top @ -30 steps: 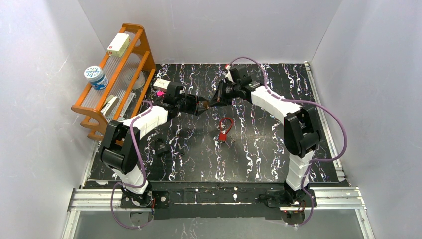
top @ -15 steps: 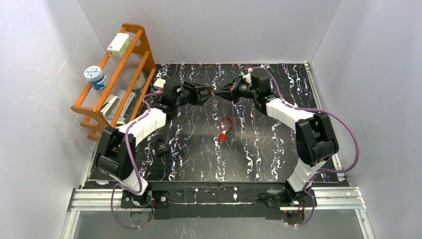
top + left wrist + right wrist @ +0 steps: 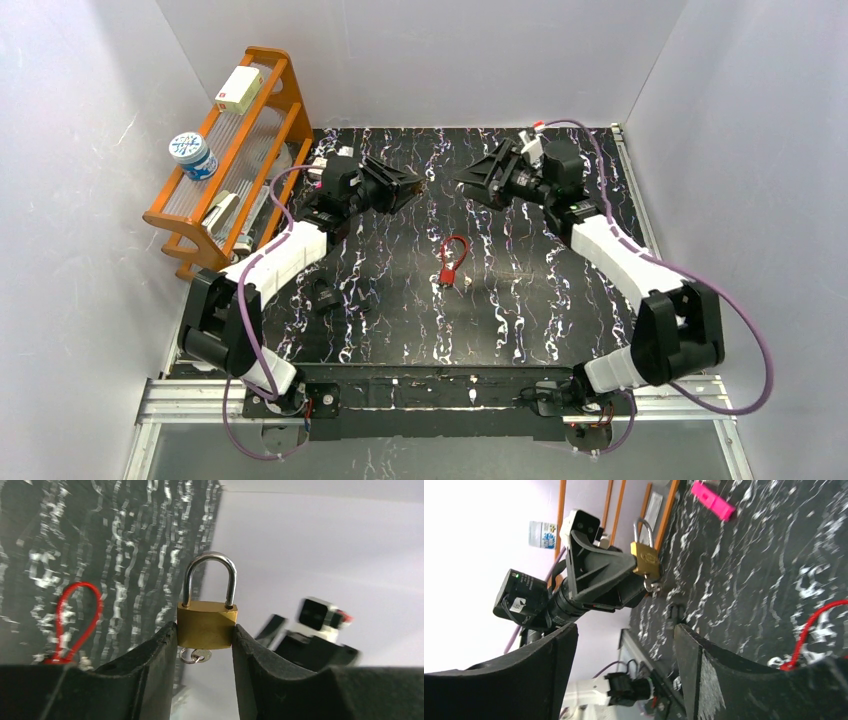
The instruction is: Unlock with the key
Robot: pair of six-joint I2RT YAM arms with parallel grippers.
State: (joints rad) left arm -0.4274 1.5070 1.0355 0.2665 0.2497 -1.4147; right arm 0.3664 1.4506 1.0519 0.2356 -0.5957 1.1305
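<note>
I should move my right gripper in and pinch the shackle's curve (image 3: 211, 556) to open it while my left gripper holds the padlock's body, because both shackle legs (image 3: 230, 599) are still in the body.
A brass padlock (image 3: 207, 625) with a steel shackle (image 3: 209, 575) is pinched by its body in my left gripper (image 3: 205, 627), shackle pointing away from the fingers. Both shackle legs sit in the body. A small silver key (image 3: 200, 656) on a ring sticks out of the lock's underside. Seen from above, the left gripper (image 3: 412, 185) holds the padlock (image 3: 427, 184) over the mat's far middle. My right gripper (image 3: 472, 180) stands open just to its right, a gap apart. The right wrist view shows padlock (image 3: 645, 560) and key (image 3: 653, 585) beyond my empty right gripper (image 3: 624, 630).
A red cable lock (image 3: 452, 260) lies on the black marbled mat (image 3: 520, 300) in the middle. A small black part (image 3: 325, 295) sits left of it. An orange shelf (image 3: 235, 150) with a white box (image 3: 238, 88) and a jar (image 3: 192, 155) stands at far left. A pink piece (image 3: 714, 500) lies near it.
My right gripper was shut at the padlock's key; it has opened and pulled back to the right. The left gripper moved the padlock towards the back, turned it and kept its grip.
</note>
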